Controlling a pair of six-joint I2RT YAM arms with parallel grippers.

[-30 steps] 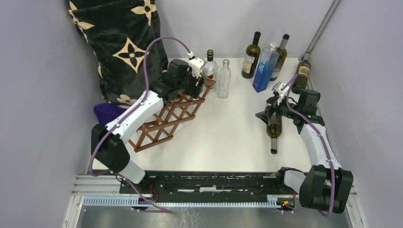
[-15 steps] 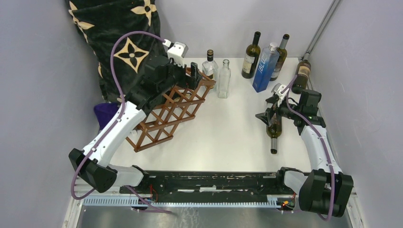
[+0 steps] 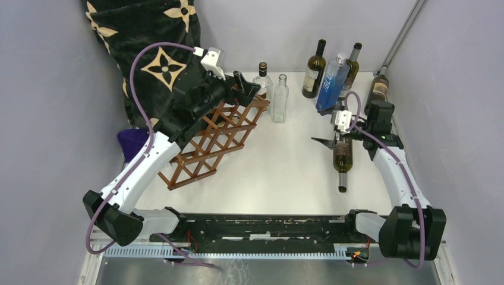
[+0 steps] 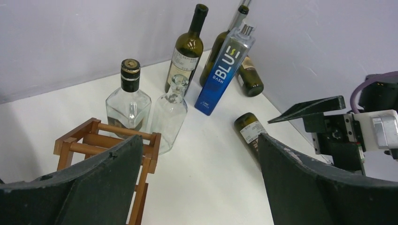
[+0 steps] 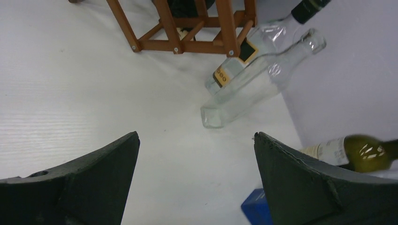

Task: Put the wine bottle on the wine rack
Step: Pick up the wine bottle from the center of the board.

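My right gripper should keep going, because the clear glass bottle (image 3: 280, 104) is upright and its neck is clear of the black-capped bottle. The gripper should move on toward that neck (image 3: 282, 81) and close around it.
The reddish-brown wine rack (image 3: 213, 141) stands slanted on the left of the white table; its top corner (image 4: 107, 140) shows in the left wrist view and its far end (image 5: 187, 29) in the right wrist view. A dark green wine bottle (image 3: 342, 157) lies on its side at the right, neck toward the near edge, also seen as a labelled base (image 4: 250, 132). My left gripper (image 3: 245, 86) hangs open and empty above the rack's far end (image 4: 199, 187). My right gripper (image 3: 325, 138) stands open and empty just left of and above the lying bottle's base (image 5: 197, 178).
At the back stand a black-capped clear bottle (image 3: 262, 80), a clear glass bottle (image 3: 280, 100), two dark wine bottles (image 3: 314, 64), and a blue bottle (image 3: 331, 86). Another dark bottle (image 3: 377, 90) is by the right wall. A black patterned blanket (image 3: 148, 47) fills the back left.
My left gripper opened, let go of the rack's far end and rose, the arm swinging back-left. My right gripper shifted slightly toward the back, staying open.
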